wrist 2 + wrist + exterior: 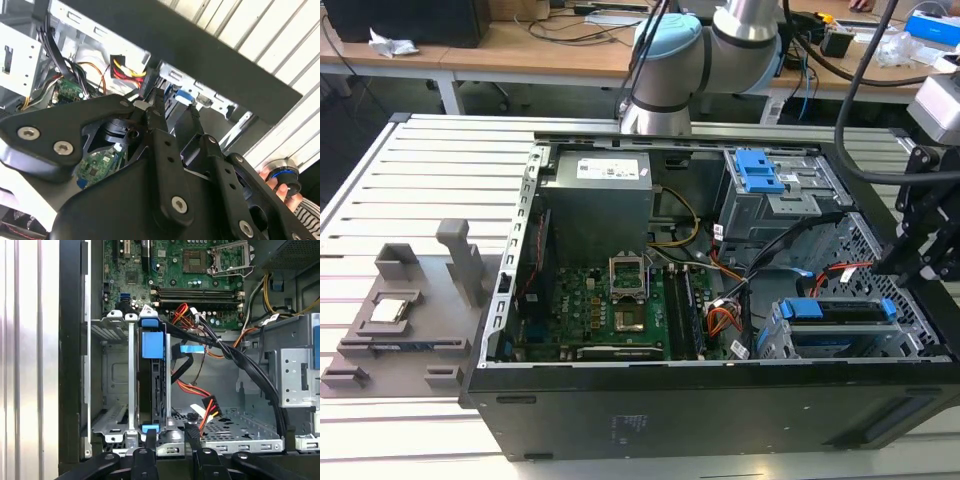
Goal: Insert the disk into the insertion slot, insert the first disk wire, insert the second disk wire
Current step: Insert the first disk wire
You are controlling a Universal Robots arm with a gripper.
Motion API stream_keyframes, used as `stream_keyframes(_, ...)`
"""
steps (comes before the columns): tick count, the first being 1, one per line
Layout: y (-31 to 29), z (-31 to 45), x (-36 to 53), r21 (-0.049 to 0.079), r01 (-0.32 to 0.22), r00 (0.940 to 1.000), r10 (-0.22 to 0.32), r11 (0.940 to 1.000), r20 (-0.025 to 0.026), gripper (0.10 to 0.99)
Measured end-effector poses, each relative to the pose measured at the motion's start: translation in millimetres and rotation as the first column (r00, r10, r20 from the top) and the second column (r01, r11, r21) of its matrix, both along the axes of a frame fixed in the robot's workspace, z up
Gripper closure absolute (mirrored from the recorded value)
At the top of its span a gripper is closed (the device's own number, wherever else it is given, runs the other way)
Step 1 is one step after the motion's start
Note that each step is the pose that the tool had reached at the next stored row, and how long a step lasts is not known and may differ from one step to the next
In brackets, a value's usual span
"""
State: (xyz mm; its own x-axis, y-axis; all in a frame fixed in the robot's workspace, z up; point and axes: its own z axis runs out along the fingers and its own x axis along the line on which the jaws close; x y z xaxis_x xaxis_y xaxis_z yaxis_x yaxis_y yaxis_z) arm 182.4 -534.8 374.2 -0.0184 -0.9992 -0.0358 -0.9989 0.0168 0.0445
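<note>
My gripper will make the disk wire (207, 412) fold back when it carries the wire's end toward the disk, because the wire runs in slack bends (194, 389) beside the disk.
The disk (154, 390) in its blue carrier frame (840, 312) sits inside the insertion slot (117, 426), the silver perforated cage at the case's front corner. My gripper (171, 437) hovers just off the disk's outer end, open, with nothing between its fingers (158, 107). In the exterior view the gripper (910, 265) hangs at the exterior view's right, above the cage (790, 345). A loose black connector on red, yellow and black wires (209, 407) lies on the perforated floor beside the disk. A flat blue connector (192, 348) hangs near the disk's far end.
The open case holds a green motherboard (610, 310), a grey power supply (595, 200) and a taller grey bay with a blue latch (760, 175). A grey fixture with a silver chip (390, 310) lies outside, at the exterior view's left. A hand (280, 182) shows beyond the case wall.
</note>
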Motion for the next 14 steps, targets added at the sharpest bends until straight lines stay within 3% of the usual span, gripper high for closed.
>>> stream_keyframes(3,7.3,-0.5,7.8,0.000,0.000,1.0000,0.000,1.0000,0.0001,0.725)
stream_keyframes(6,12.3,-1.1,10.1,0.000,0.000,1.0000,0.000,1.0000,0.0000,0.725)
stream_keyframes(10,19.9,-3.2,8.6,-0.007,-0.001,1.0000,0.001,1.0000,0.0001,0.725)
stream_keyframes(14,24.6,-7.3,0.4,-0.009,-0.002,1.0000,0.002,1.0000,0.0000,0.725)
